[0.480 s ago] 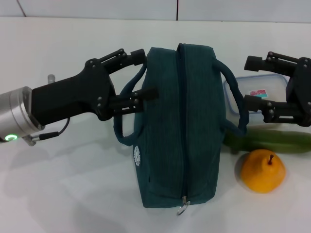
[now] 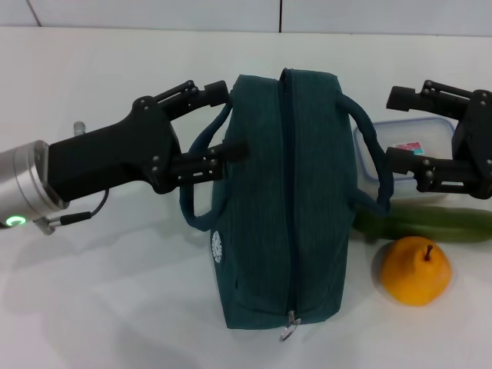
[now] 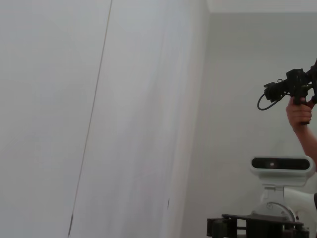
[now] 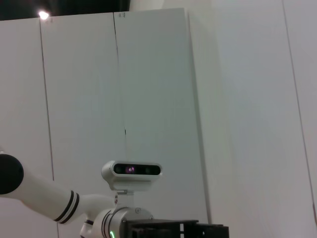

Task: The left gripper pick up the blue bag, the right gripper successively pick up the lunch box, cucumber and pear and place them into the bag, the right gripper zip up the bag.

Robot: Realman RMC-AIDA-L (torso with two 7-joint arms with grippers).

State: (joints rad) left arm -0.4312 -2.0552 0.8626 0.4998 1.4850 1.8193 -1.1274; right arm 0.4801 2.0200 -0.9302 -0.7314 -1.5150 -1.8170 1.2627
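I should level my left gripper, pinch the bag's side (image 2: 241, 127) and pull the bag's opening apart, because the gripper slants across the bag's handle and the bag's opening (image 2: 287, 165) is shut.
The blue bag (image 2: 284, 200) lies on the white table, its zipper open but its edges lying together, the pull (image 2: 289, 330) at the near end. My left gripper (image 2: 230, 120) is open at the bag's left side, its fingers straddling the top of the left handle (image 2: 194, 206). My right gripper (image 2: 394, 129) is open by the bag's right handle (image 2: 372, 146), over the clear lunch box (image 2: 419, 142). The green cucumber (image 2: 430, 223) lies in front of the box. The orange-yellow pear (image 2: 415, 270) stands nearer, right of the bag. Both wrist views show none of these.
The white table (image 2: 100, 292) reaches to a wall at the back. The wrist views show wall panels (image 4: 158, 89), the robot's wrist cameras (image 4: 131, 171) and, in the left wrist view, a person's hand (image 3: 298, 111) holding a device.
My left gripper has drawn back very slightly to the left. The bag, the right gripper and the food have not moved.
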